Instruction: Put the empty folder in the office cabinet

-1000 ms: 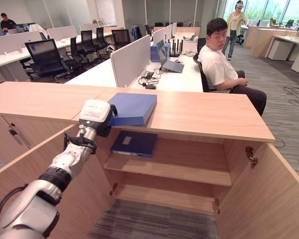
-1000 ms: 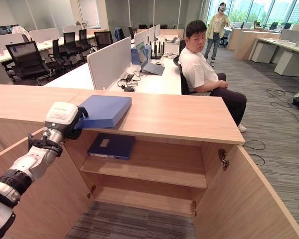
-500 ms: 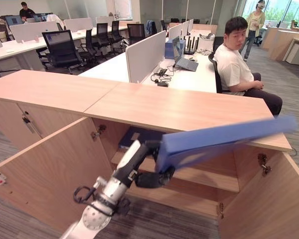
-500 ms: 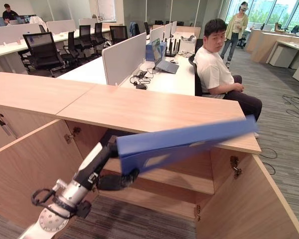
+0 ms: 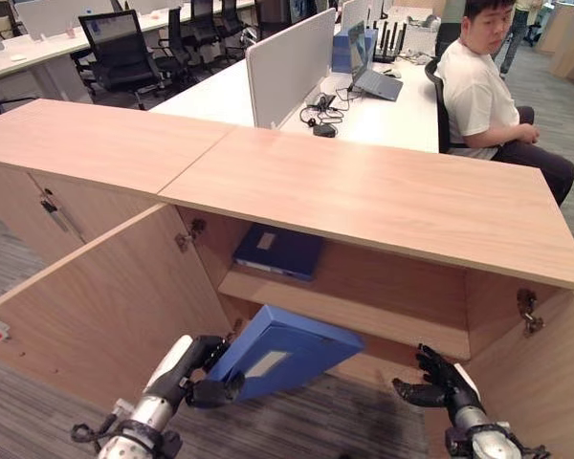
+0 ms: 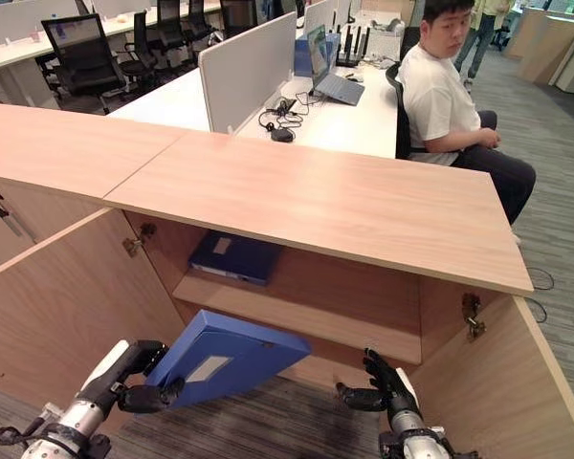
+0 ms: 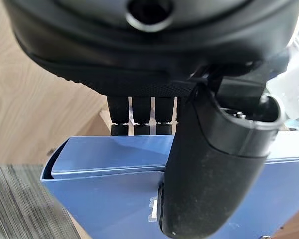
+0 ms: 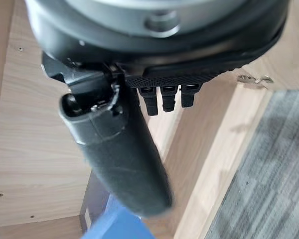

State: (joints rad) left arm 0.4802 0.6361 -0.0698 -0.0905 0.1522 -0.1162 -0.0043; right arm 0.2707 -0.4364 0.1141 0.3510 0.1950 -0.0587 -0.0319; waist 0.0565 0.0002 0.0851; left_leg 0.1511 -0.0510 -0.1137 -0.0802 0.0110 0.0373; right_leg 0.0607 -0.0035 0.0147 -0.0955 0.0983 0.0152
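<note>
I expect the blue folder (image 5: 289, 350) to stay flat and closed when I carry it by one edge, because its far end (image 5: 350, 345) sticks out straight.
The empty blue folder (image 5: 287, 349) hangs tilted in front of the cabinet's lower compartment, below the wooden shelf (image 5: 364, 320). My left hand (image 5: 187, 368) is shut on its near left end; in the left wrist view the thumb (image 7: 209, 164) lies over the folder (image 7: 104, 199) and the fingers (image 7: 142, 117) curl behind its edge. My right hand (image 5: 440, 382) is open, low on the right by the compartment's right side, apart from the folder. A corner of the folder (image 8: 114, 226) shows past its thumb (image 8: 119, 154).
A second dark blue folder (image 5: 277, 251) lies on the upper shelf. The cabinet top (image 5: 383, 196) overhangs the opening. Both doors stand open, left door (image 5: 96, 306) and right door (image 5: 545, 382). A seated person (image 5: 478, 86) is behind the cabinet by a desk (image 5: 383, 105).
The left hand has carried the folder down from level with the cabinet top to the lower opening. The right hand has come into view. The camera has tipped downward.
</note>
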